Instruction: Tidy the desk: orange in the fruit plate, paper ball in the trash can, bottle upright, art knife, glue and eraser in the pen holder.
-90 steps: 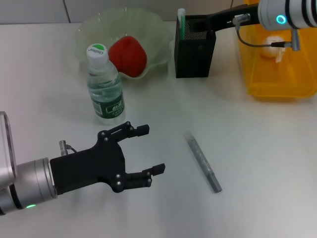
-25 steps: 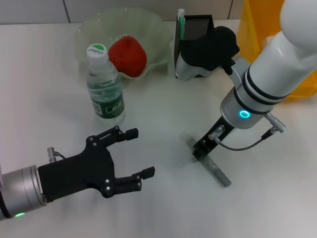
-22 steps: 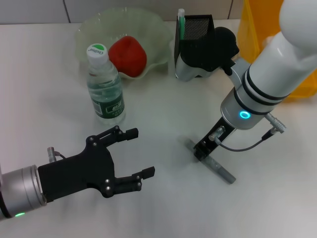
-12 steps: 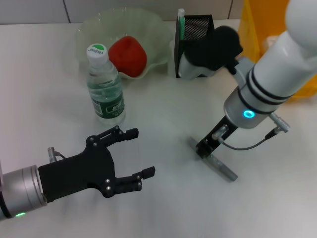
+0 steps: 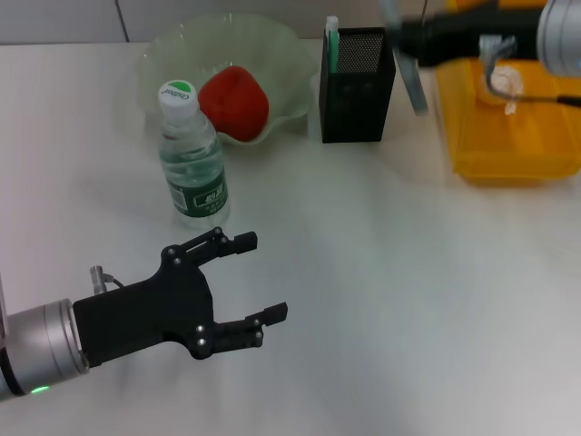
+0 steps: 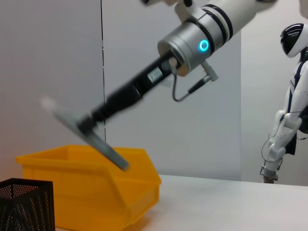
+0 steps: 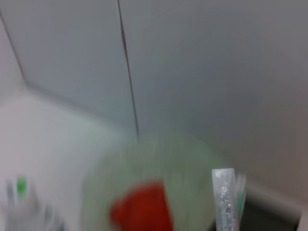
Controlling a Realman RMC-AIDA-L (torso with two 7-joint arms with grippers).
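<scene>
The art knife's lower end (image 5: 415, 89) slants outside the pen holder, so next my right gripper turns the knife upright and moves it over the holder's opening (image 5: 362, 51), and then lowers it in.
My right gripper (image 5: 413, 44) is shut on the grey art knife (image 5: 408, 77) and holds it in the air between the black mesh pen holder (image 5: 357, 91) and the yellow trash can (image 5: 508, 136). The left wrist view shows the art knife (image 6: 94, 142) tilted above the trash can (image 6: 96, 192). A green and white glue stick (image 5: 332, 41) stands in the pen holder. The orange (image 5: 233, 102) lies in the fruit plate (image 5: 182, 45). The bottle (image 5: 192, 159) stands upright. The paper ball (image 5: 504, 80) is in the trash can. My left gripper (image 5: 263, 275) hovers open at the front left. The eraser is out of view.
Bare white tabletop (image 5: 381, 272) stretches across the middle and front right. A grey wall runs behind the desk. A white humanoid robot (image 6: 291, 96) stands far off in the left wrist view.
The right gripper has lifted the art knife off the table's middle and carried it back to beside the pen holder. The left gripper has barely moved.
</scene>
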